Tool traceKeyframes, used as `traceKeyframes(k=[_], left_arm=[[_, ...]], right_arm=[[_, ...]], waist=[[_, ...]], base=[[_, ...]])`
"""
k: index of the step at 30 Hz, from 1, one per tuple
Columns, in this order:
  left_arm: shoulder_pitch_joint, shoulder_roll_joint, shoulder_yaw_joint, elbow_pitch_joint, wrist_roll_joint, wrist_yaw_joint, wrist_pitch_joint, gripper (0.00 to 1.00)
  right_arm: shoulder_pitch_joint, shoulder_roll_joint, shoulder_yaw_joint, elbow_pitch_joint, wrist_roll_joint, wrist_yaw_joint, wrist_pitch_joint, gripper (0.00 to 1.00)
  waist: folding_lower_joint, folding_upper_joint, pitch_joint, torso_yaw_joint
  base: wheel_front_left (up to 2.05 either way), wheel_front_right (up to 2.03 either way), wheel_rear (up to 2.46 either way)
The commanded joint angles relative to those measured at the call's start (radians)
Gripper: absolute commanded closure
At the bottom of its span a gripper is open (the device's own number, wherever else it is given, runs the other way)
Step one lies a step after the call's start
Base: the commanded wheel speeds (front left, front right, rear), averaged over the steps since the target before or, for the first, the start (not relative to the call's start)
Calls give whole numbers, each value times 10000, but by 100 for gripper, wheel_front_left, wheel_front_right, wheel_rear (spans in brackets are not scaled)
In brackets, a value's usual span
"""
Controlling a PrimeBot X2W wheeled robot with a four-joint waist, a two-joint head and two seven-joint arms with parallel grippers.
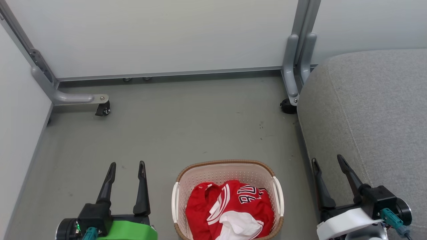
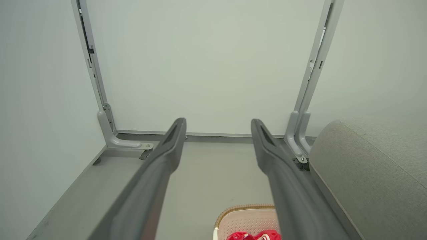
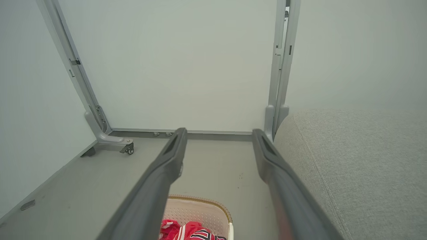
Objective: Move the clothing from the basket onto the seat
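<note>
A gathered red heap (image 1: 198,204) is next to the jersey's lettering (image 1: 251,204). The jersey will come out by itself when I lift its white lining, and the red heap will stay behind.
The cream basket (image 1: 196,173) with a brown rim stands on the floor at the bottom centre of the head view. Inside it lies the red clothing (image 1: 230,210), crumpled, with dark lettering and white lining showing. The grey seat (image 1: 373,116) fills the right side. My left gripper (image 1: 127,166) is open to the left of the basket, over bare floor. My right gripper (image 1: 328,160) is open to the right of the basket, at the seat's front edge. Each wrist view shows the basket (image 2: 247,216) (image 3: 200,206) low down, with red clothing (image 2: 253,236) (image 3: 186,231) and the seat (image 2: 367,173) (image 3: 350,166).
White partition panels on grey metal frames close off the back and left. Their feet carry castors (image 1: 102,109) (image 1: 287,106) on the grey floor (image 1: 186,126). Open floor lies between the basket and the back panel.
</note>
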Motion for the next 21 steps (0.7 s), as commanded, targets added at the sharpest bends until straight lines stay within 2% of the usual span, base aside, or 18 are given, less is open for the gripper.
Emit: traceKeyframes(k=[1,21], left_arm=[[80,60,-11,-93,188,39,-90,0],[307,68,-336,-134,1532,144,-430,0]], right_arm=[[153,-49,32,-91,-248,3,-117,0],[451,-56,238,-378,-1761,2,-445,0]], waist=[[0,0,10,4],[0,0,17,77]], base=[[0,0,0],[0,0,0]])
